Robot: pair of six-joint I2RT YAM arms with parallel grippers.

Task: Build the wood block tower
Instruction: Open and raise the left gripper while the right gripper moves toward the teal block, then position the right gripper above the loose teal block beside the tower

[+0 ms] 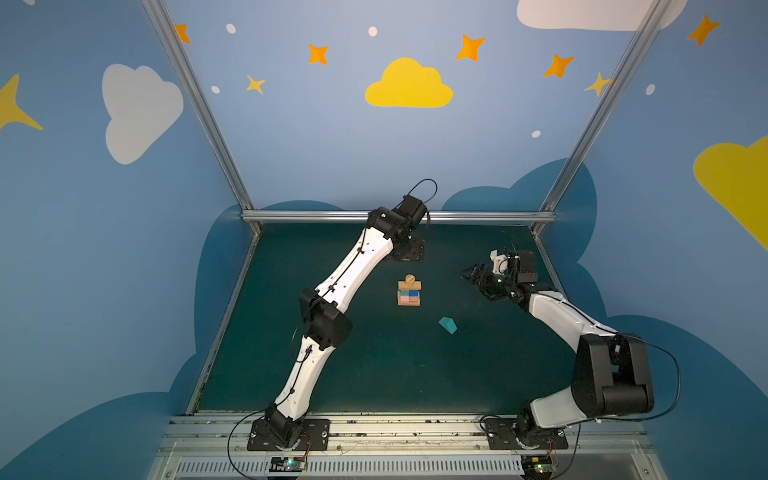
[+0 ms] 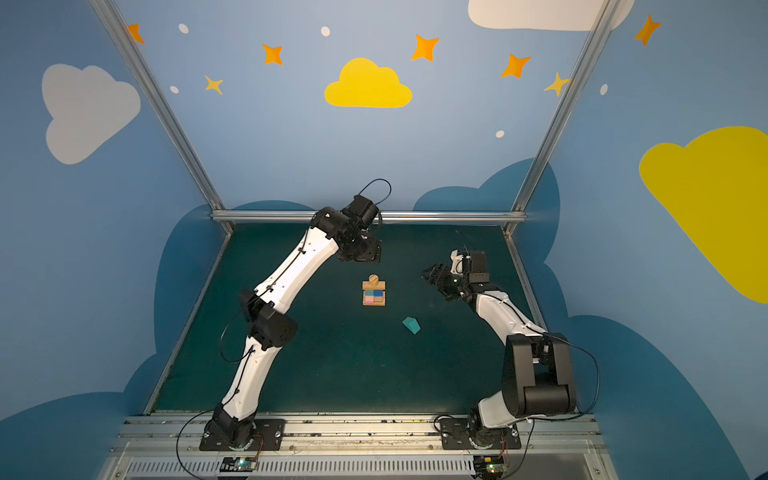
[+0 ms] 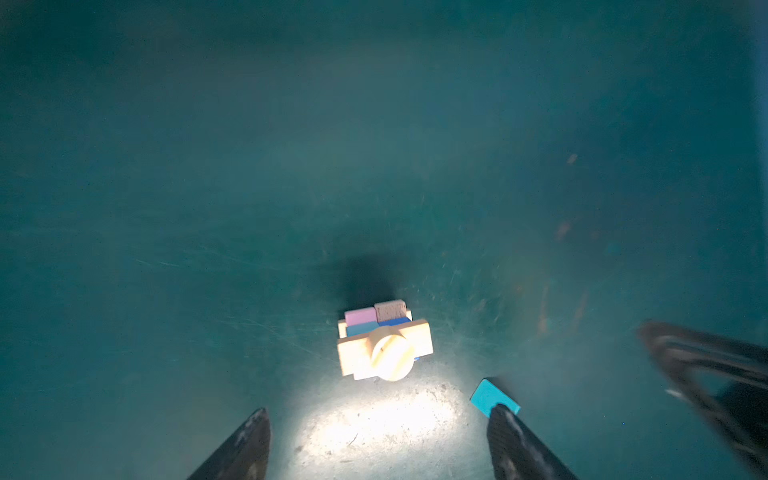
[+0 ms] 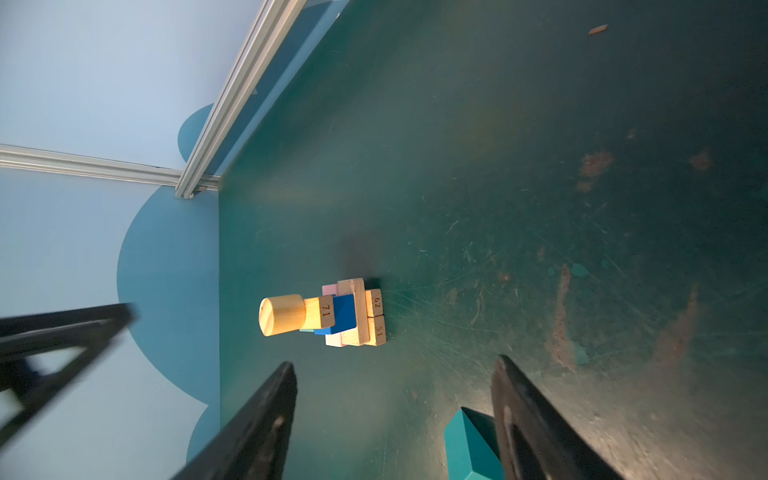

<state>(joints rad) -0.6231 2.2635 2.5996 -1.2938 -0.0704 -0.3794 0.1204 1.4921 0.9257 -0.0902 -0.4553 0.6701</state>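
Observation:
Next, I close my right gripper and push the piece's near side (image 1: 454, 325) around before I grip the piece for the tower, because the teal house-shaped piece (image 1: 448, 325) is lying crooked beside my right gripper.
The wood block tower (image 1: 409, 291) (image 2: 373, 291) stands mid-mat: tan bars at the bottom, pink, blue and teal blocks above, a tan bar across them and a tan cylinder (image 4: 282, 315) on top. A teal house-shaped piece (image 1: 447, 325) (image 2: 411, 325) lies alone on the mat, nearer the front and to the right of the tower. My left gripper (image 3: 378, 411) hangs open above and behind the tower (image 3: 384, 345), holding nothing. My right gripper (image 4: 395, 365) is open and empty to the tower's right, with the teal piece (image 4: 469, 449) beside one finger.
The dark green mat (image 1: 374, 374) is fenced by an aluminium rail (image 1: 324, 216) at the back and blue walls on both sides. Both arm bases sit on the front rail (image 1: 415, 428).

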